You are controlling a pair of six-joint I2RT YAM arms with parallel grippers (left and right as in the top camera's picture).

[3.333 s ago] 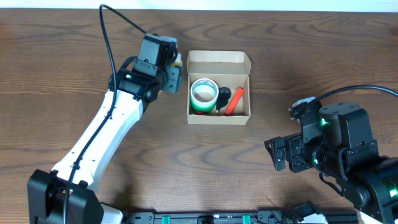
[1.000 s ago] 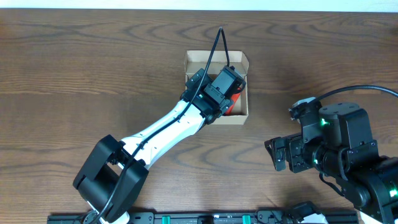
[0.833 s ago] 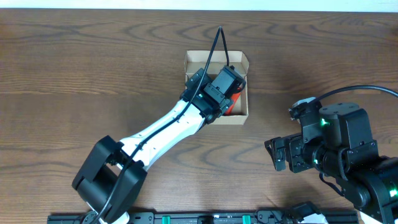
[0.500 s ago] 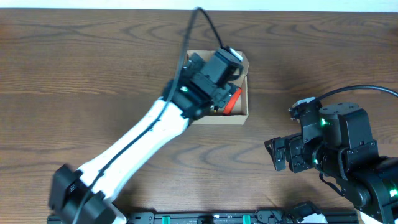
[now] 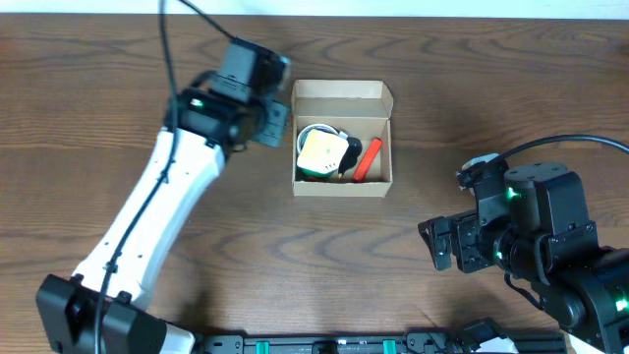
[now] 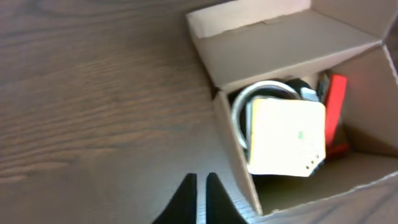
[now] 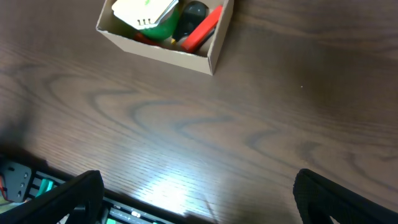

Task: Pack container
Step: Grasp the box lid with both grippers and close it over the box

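I should go to the container's back flap [image 5: 341, 97] with my right gripper and reach its other end [image 5: 386, 99] before both grippers fold it, because the flap lies open and my left gripper is near one end only.
The container [image 5: 344, 91], a small tan cardboard box with its flaps open, sits at the table's middle back. Inside, a pale cream block [image 5: 321, 152] lies on a white and green tape roll [image 5: 306, 136], beside a black item [image 5: 352, 152] and a red item [image 5: 369, 160]. My left gripper [image 5: 278, 120] hovers just outside the box's left wall, shut and empty. In the left wrist view its fingertips [image 6: 200, 198] are pressed together over bare table beside the container [image 6: 292, 50] and block [image 6: 286, 137]. My right gripper [image 5: 439, 246] stands open, well to the right and nearer the front, holding nothing.
The right wrist view shows the container [image 7: 168, 53] far off and wood table below the wide-apart fingers [image 7: 74, 196]. A black rail [image 5: 324, 344] runs along the front edge. Brown wood table surrounds the box.
My left arm has drawn out of the box and swung left, and its jaws have shut. The cream block now lies on the tape roll. The right arm has not moved.
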